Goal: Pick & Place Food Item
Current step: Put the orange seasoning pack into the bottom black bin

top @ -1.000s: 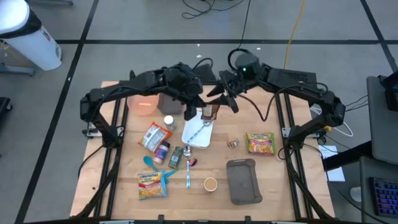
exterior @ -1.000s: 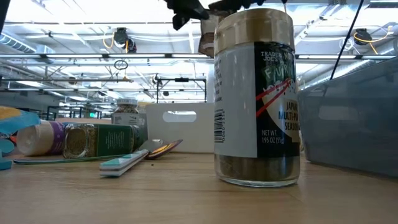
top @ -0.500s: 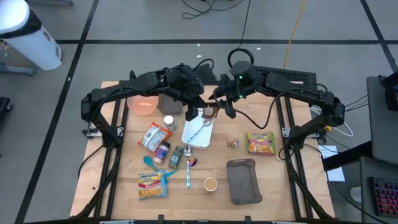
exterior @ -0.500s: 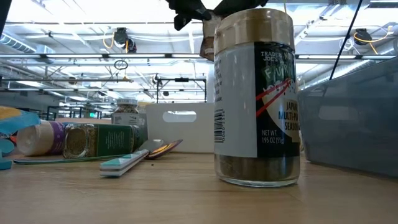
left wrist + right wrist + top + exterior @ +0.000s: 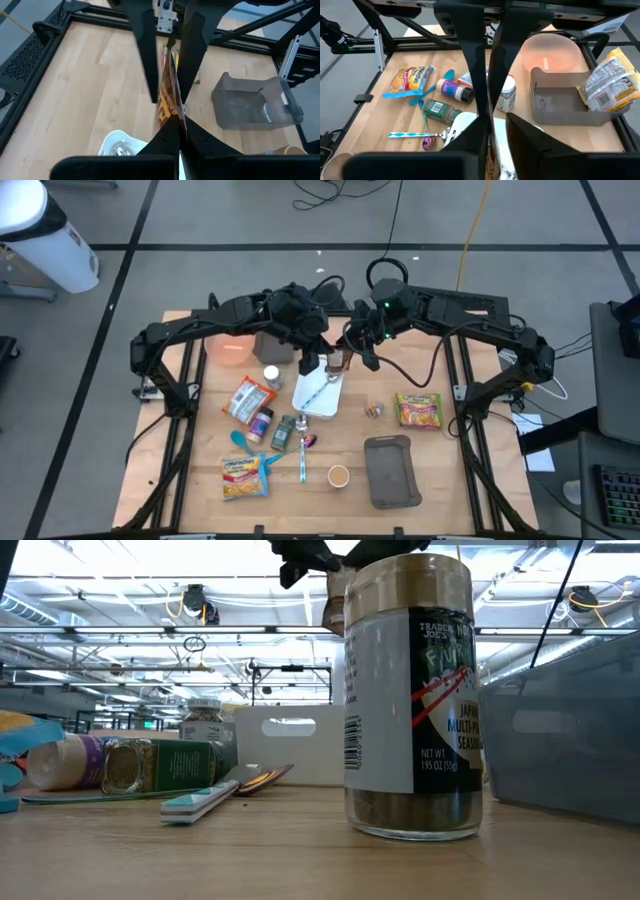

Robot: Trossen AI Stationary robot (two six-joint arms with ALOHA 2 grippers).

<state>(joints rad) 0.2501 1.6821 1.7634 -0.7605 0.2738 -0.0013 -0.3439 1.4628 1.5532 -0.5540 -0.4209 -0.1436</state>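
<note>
The snack packet [image 5: 337, 361] is pinched in my left gripper, far from the grey tray [image 5: 393, 472], so my left gripper should open and my right gripper should carry the packet there.
A thin brown-orange snack packet [image 5: 336, 362] hangs in the air over a white tray [image 5: 320, 395] at mid-table. My left gripper [image 5: 176, 131] reaches in from the table's left and is shut on it. My right gripper [image 5: 349, 352] comes from the far right, and its two fingers close on the same packet from both sides. In the low view the packet [image 5: 333, 608] shows just below the dark fingers, partly hidden behind a tall seasoning jar [image 5: 412, 695]. My left gripper pinches one end of the packet [image 5: 172, 120] between its two fingers, slanting down from the table's left. The packet reaches away from the fingertips, clear of the tray. My right gripper has one finger [image 5: 150, 75] on each flat face of the packet's middle [image 5: 167, 92], slanting down from the far right.
A pink bowl [image 5: 230, 347] and a grey bin [image 5: 275, 342] stand at the far left. Noodle packets [image 5: 418, 409] [image 5: 243, 477], small spice jars [image 5: 283, 430], a metal spoon with a patterned handle [image 5: 303, 460], a cup [image 5: 338, 476] and a grey tray [image 5: 390, 472] lie toward the near side.
My right gripper has swung toward the packet held by the left gripper, tipped down a little, and drawn its fingers together around it. The left gripper and the packet have stayed where they were.
</note>
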